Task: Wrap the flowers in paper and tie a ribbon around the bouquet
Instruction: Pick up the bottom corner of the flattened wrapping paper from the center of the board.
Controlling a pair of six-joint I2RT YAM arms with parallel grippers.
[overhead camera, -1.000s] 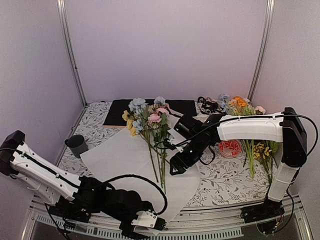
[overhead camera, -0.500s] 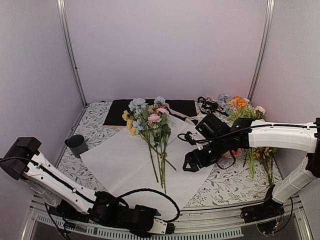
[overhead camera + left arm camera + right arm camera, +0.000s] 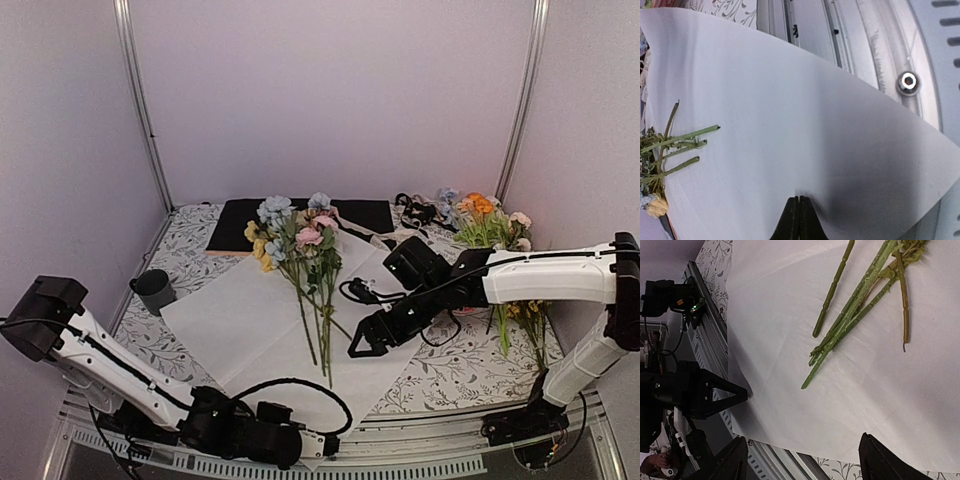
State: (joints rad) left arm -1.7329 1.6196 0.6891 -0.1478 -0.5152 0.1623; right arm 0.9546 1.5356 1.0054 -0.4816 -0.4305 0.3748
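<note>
The paper's near corner (image 3: 313, 463) hangs over the front bar beyond the robot's closed fingers, so next the left gripper opens and grabs that corner before folding it over the stems (image 3: 325, 350).
The flowers (image 3: 300, 240) lie loose on the paper (image 3: 235, 315), blooms at the back and stems (image 3: 322, 345) pointing toward me. The white sheet lies flat, its near corner hanging over the table's front rail. My left gripper (image 3: 326, 446) is shut above that corner, not holding it; in the left wrist view the closed tips (image 3: 798, 199) are over the paper (image 3: 790, 100), inside its edge, with cut stem ends (image 3: 685, 142) at the left. My right gripper (image 3: 357, 346) hovers open over the sheet just right of the stems (image 3: 855, 300), nothing between its fingers (image 3: 735, 460). A thin pale strip, perhaps the ribbon (image 3: 362, 234), lies by the black sheet.
A black sheet (image 3: 240, 222) lies at the back, a grey cup (image 3: 154, 291) at the left. Orange-and-yellow sprigs (image 3: 485, 215) and a black ribbon (image 3: 415, 211) sit at the back right. The red-and-white disc (image 3: 462, 311) is mostly hidden behind the right arm. A metal rail (image 3: 880, 60) runs along the front.
My left gripper closed on the paper's near corner at the table's front edge. My right gripper swung out to the right, then came back left over the sheet, staying open.
</note>
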